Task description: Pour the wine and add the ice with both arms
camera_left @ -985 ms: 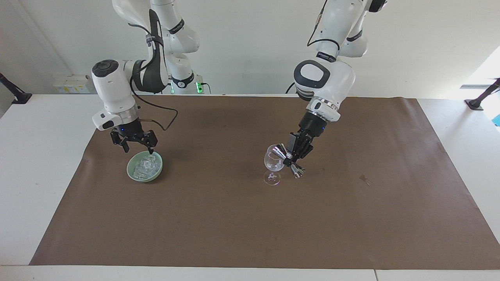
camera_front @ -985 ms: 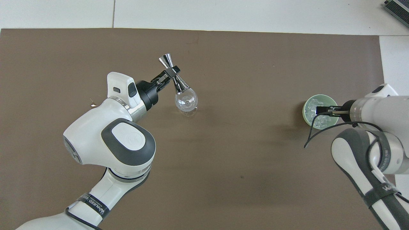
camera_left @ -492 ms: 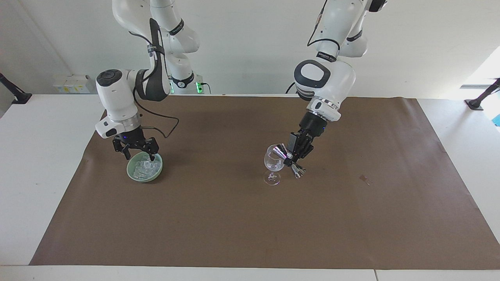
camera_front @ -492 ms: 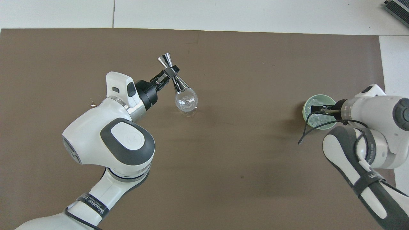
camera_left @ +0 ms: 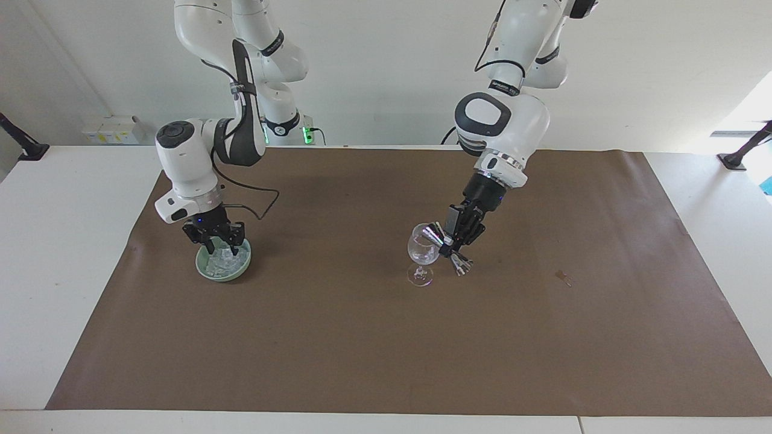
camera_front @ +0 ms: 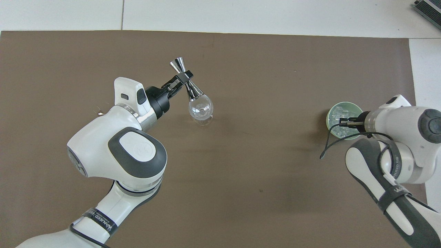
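My gripper will lift one ice cube (camera_front: 341, 130), and it should come free of the others, because the ice cubes show separate edges in the pale green bowl (camera_front: 340, 113).
A clear wine glass (camera_left: 421, 251) stands upright mid-mat; it also shows in the overhead view (camera_front: 200, 108). My left gripper (camera_left: 449, 244) is shut on the waist of a silver jigger (camera_left: 433, 235), which is tilted with its lower cup at the glass rim; the gripper (camera_front: 183, 78) and jigger (camera_front: 191, 89) also show from overhead. A pale green bowl (camera_left: 206, 271) holds several clear ice cubes (camera_left: 224, 261) toward the right arm's end of the table. My right gripper (camera_left: 221, 247) is open, its fingertips down among the ice; overhead it (camera_front: 341, 122) is over the bowl (camera_front: 329, 116).
A brown mat (camera_left: 362, 349) covers most of the white table. A small scrap (camera_left: 564, 276) lies on the mat toward the left arm's end. One slimmer arm base with a green light (camera_left: 306, 129) stands at the table's robot edge.
My right gripper has come down from just above the bowl's rim into the ice. My left gripper and the jigger have hardly moved.
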Robot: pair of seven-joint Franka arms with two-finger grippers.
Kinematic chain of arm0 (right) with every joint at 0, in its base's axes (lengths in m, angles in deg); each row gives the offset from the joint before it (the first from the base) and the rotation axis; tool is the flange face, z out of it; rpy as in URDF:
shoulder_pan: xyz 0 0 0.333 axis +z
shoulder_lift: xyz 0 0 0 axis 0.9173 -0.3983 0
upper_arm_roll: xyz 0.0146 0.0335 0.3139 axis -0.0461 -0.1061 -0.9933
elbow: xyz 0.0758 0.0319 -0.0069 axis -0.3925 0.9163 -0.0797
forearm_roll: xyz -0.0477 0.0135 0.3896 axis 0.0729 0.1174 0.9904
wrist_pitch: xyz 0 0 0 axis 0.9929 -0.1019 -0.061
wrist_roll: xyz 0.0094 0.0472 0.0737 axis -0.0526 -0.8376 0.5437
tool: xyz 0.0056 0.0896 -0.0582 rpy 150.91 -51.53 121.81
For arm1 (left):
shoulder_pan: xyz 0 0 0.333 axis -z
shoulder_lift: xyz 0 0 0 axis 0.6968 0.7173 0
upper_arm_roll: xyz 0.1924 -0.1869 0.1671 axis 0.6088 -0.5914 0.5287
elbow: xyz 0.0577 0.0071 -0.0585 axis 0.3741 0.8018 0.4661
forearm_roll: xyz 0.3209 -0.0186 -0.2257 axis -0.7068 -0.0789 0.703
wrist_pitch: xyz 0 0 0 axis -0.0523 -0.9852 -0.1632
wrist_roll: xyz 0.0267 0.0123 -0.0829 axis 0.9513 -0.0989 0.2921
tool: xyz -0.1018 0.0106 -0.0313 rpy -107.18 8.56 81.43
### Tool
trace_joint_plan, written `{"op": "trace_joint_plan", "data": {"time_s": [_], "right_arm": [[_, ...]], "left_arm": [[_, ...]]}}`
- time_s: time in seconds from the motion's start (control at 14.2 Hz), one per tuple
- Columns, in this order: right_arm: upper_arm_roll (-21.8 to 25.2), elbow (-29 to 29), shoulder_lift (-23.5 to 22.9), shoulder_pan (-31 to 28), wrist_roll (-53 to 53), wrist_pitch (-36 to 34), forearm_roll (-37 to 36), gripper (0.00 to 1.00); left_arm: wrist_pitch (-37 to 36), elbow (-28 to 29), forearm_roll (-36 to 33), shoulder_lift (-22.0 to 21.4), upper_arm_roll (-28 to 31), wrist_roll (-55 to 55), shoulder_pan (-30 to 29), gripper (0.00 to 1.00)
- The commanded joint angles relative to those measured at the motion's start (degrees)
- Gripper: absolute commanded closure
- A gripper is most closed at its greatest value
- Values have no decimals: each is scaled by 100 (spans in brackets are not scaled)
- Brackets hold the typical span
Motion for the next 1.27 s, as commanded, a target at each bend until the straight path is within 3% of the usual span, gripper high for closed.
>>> {"op": "trace_joint_plan", "data": {"time_s": [0.0,0.35,0.7,0.91,1.2], "right_arm": [[-39,65,22,-83,99,133,-3,100],[-48,-75,136,-65,90,80,15,100],[-57,-137,856,-13,99,-156,32,100],[-83,-233,1418,-4,99,-770,103,100],[-127,-838,1815,-4,-138,-2333,103,100]], "left_arm": [[26,100,-85,-119,48,-10,39,100],[26,126,-76,-128,39,-1,39,100],[-184,170,-15,-181,30,593,-171,100],[-676,266,-23,-312,30,1551,-426,100],[-1037,433,-23,-427,48,2817,-664,100]]}}
